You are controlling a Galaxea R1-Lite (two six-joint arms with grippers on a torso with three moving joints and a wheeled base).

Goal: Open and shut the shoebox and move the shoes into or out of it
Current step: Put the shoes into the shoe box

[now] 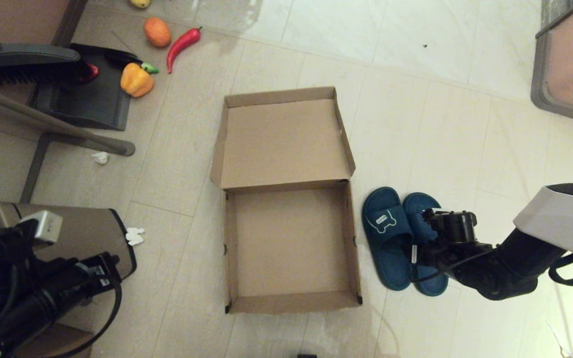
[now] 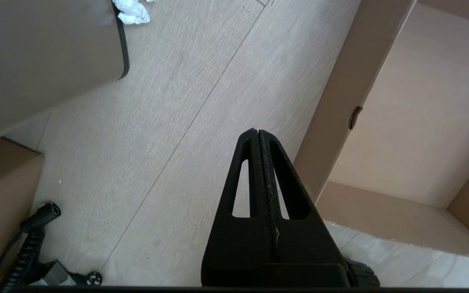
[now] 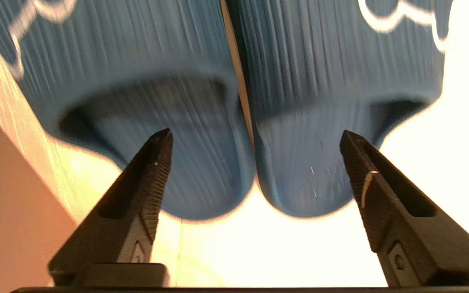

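My right gripper's fingers are above the slippers' heels (image 3: 208, 183), short of the straps. I should reach under both straps and squeeze their adjoining inner sides (image 3: 243, 100) together.
The brown cardboard shoebox (image 1: 290, 243) lies open and empty on the floor, its flap lid (image 1: 284, 141) folded back flat on the far side. Its wall also shows in the left wrist view (image 2: 340, 101). The two teal-blue slippers (image 1: 386, 238) lie side by side on the floor, close to the box's right wall. My right gripper (image 3: 255, 132) hovers over their heel ends, open, one fingertip above each slipper (image 3: 177, 81), holding nothing. My left gripper (image 2: 255, 131) is shut and empty, parked at the lower left beside the box.
A brown trash bin (image 1: 82, 233) stands by the left arm. A dark dustpan (image 1: 87, 94), yellow pepper (image 1: 136, 79), red chilli (image 1: 182, 44) and orange fruit (image 1: 157, 31) lie at the back left. Crumpled paper (image 1: 135, 236) lies near the bin. Furniture (image 1: 570, 59) stands at the back right.
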